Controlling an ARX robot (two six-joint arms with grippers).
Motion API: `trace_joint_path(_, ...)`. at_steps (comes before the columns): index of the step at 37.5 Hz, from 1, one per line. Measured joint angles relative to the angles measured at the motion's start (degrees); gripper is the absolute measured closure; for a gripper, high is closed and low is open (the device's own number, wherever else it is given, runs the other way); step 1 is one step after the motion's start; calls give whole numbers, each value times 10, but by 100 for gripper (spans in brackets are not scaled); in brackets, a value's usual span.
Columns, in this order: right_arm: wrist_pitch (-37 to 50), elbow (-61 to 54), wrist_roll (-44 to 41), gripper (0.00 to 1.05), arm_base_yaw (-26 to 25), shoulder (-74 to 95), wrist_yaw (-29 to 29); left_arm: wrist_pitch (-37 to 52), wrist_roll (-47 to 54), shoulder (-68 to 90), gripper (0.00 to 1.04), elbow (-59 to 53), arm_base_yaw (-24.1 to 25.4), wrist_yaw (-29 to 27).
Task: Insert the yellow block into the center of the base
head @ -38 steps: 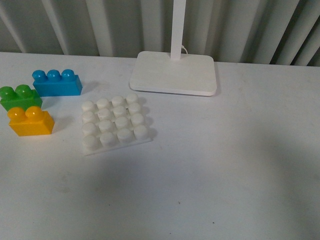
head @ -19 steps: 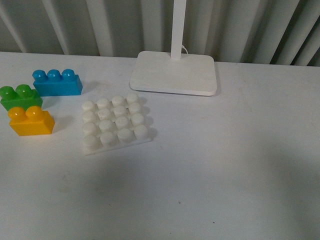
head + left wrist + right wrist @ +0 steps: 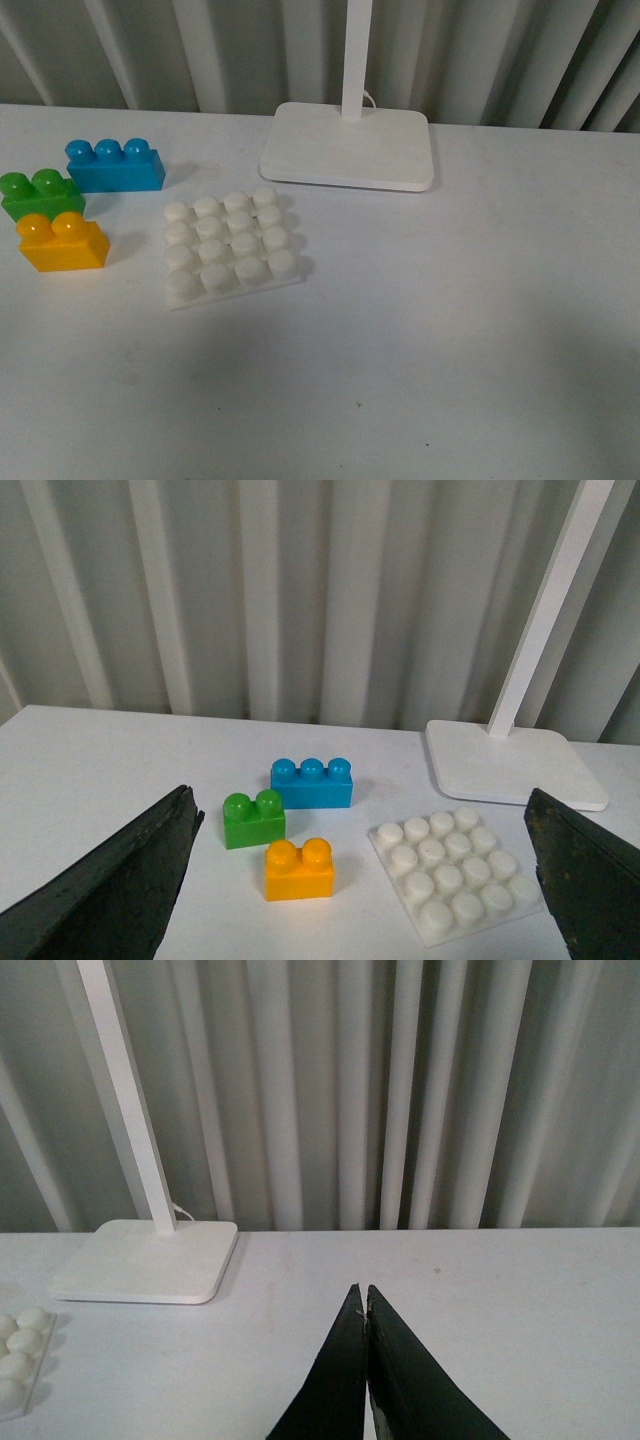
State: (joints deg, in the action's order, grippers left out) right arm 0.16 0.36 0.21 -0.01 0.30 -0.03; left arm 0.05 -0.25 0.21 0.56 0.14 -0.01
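Note:
I expect the base to turn into line when I push the yellow block onto it, because the base's edges are crooked and free all around.
The yellow block stands on the white table at the far left, studs up, just in front of a green brick. It also shows in the left wrist view as the yellow block. The base, a white studded plate, lies to its right with nothing on it; the base is seen there too. My left gripper is open wide, well back from the bricks and above the table, holding nothing. My right gripper is shut and empty over bare table. Neither arm appears in the front view.
A blue three-stud brick sits behind the green one. A white lamp foot with an upright pole stands at the back, behind the base. A pleated grey curtain closes the far side of the table.

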Motion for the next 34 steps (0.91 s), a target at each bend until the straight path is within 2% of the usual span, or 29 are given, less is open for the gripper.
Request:
trace_joint_path(9,-1,0,-1,103,0,0,0,0,0,0,6,0,0,0)
trace_joint_path(12,-1,0,-1,86,0,0,0,-20,-17,10,6,7,2,16)
trace_joint_path(14,-1,0,-1,74,0,0,0,-77,-100,76,6,35,-3,44)
trace_joint_path(15,-1,0,-1,69,0,0,-1,-68,-128,110,6,37,-9,46)
trace_joint_path(18,-1,0,-1,51,0,0,0,35,-191,231,6,37,-23,44)
trace_joint_path(22,-1,0,-1,26,0,0,0,235,-201,434,6,37,-42,16)
trace_joint_path(26,-1,0,-1,10,0,0,0,380,-182,610,6,48,-65,-3)
trace_joint_path(29,-1,0,-1,9,0,0,0,464,-176,722,6,68,-77,-9)
trace_joint_path(34,-1,0,-1,9,0,0,0,549,-159,883,6,111,-88,-15)
